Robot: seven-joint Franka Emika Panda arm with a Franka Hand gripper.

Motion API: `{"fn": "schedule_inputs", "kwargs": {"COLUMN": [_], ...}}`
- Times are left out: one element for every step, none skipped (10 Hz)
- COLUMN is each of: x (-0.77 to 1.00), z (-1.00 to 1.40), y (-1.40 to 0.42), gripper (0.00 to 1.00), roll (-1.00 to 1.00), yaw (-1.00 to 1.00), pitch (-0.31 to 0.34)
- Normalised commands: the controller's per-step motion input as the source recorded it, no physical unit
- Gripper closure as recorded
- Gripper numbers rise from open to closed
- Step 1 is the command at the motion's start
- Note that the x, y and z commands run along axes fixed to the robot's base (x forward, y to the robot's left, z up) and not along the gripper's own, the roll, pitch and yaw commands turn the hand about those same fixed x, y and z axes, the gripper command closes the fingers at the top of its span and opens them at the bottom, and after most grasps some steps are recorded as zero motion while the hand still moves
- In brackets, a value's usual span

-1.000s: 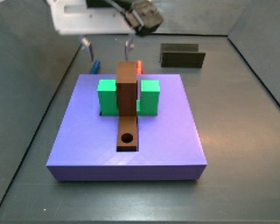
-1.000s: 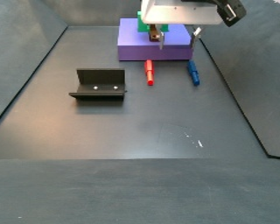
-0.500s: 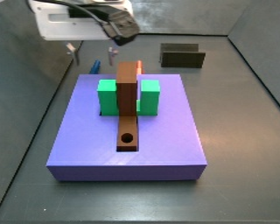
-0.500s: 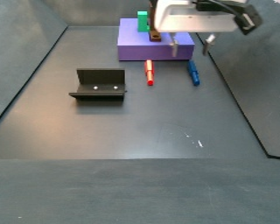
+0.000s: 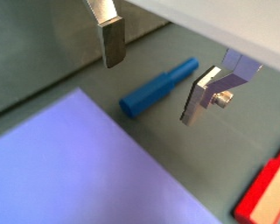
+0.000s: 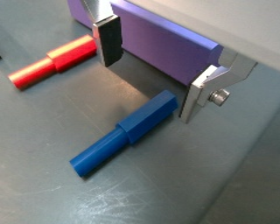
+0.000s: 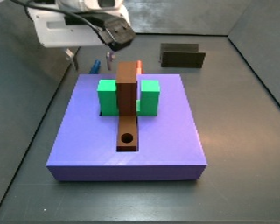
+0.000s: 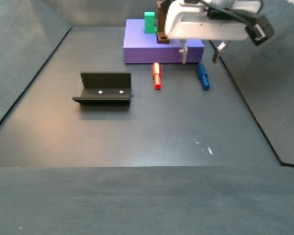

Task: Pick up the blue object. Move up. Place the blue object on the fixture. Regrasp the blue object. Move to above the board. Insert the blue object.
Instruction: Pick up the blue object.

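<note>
The fixture has a dip between its raised edges. The blue object will stay nestled in that dip when I put it there.
The blue object is a short blue peg lying on the dark floor beside the lavender board. It also shows in a wrist view and in both side views. My gripper is open and hangs just above the peg, one finger on each side, apart from it. The gripper also shows in a wrist view and in both side views. The fixture stands apart on the floor and also shows in a side view.
A red peg lies on the floor beside the blue one, also next to the board's edge. The board carries a green block and a long brown bar with a round hole. Grey walls surround the floor.
My gripper has moved off the board's end and come down over the blue peg. The pegs, the board and the fixture have not moved.
</note>
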Motion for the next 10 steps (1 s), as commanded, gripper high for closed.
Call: {"fn": "schedule_inputs", "kwargs": {"x": [0.00, -0.13, -0.18, -0.13, -0.08, 0.00, 0.00, 0.00, 0.00, 0.00], "z": [-0.27, -0.17, -0.24, -0.24, -0.14, 0.00, 0.00, 0.00, 0.00, 0.00], "y": [0.00, 0.04, 0.02, 0.03, 0.03, 0.00, 0.00, 0.00, 0.00, 0.00], "gripper": [0.00, 0.00, 0.00, 0.00, 0.00, 0.00, 0.00, 1.00, 1.00, 1.00], "roll": [0.00, 0.03, 0.01, 0.00, 0.00, 0.00, 0.00, 0.00, 0.00, 0.00], "yaw": [0.00, 0.00, 0.00, 0.00, 0.00, 0.00, 0.00, 0.00, 0.00, 0.00], "pitch": [-0.114, -0.107, -0.141, -0.139, -0.117, -0.036, 0.000, 0.000, 0.000, 0.000]}}
